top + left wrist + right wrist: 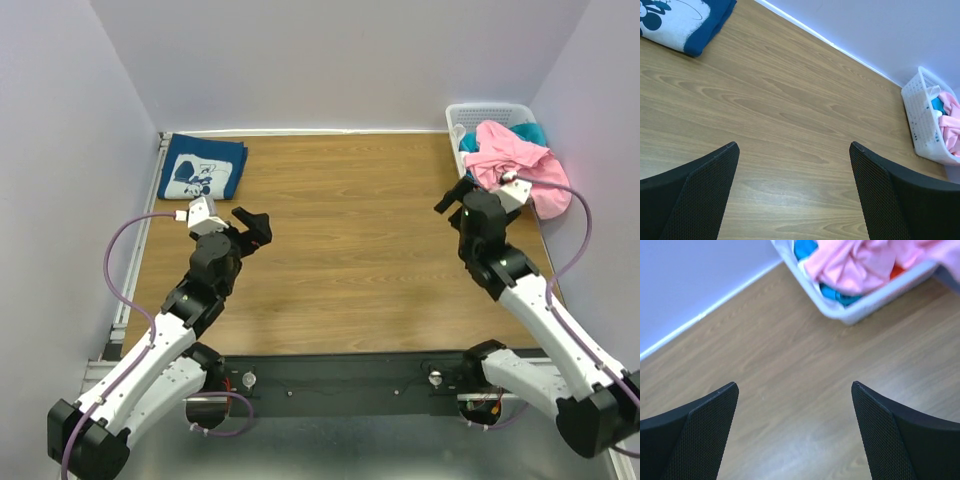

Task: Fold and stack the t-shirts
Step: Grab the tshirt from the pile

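Observation:
My right gripper should keep moving over the basket with its fingers open until they are on both sides of a pink fold (500, 150), because the pink t-shirt is on top of the teal cloth (530, 132).
A folded navy t-shirt (204, 168) with a white cartoon print lies flat at the table's back left corner; its edge shows in the left wrist view (682, 22). A crumpled light pink t-shirt (515, 160) spills over the white basket (487, 109) at the back right, also seen as pink cloth (860, 262) in the right wrist view. My left gripper (255, 228) hovers open right of and nearer than the navy shirt, nothing between its fingers (715, 170). My right gripper (452, 197) is open just left of the basket, holding nothing.
The basket (875, 297) also holds teal and orange cloth under the pink shirt. Lilac walls close in the table on the left, back and right. Bare wooden tabletop (350, 230) lies between the two arms. A metal rail runs along the left edge.

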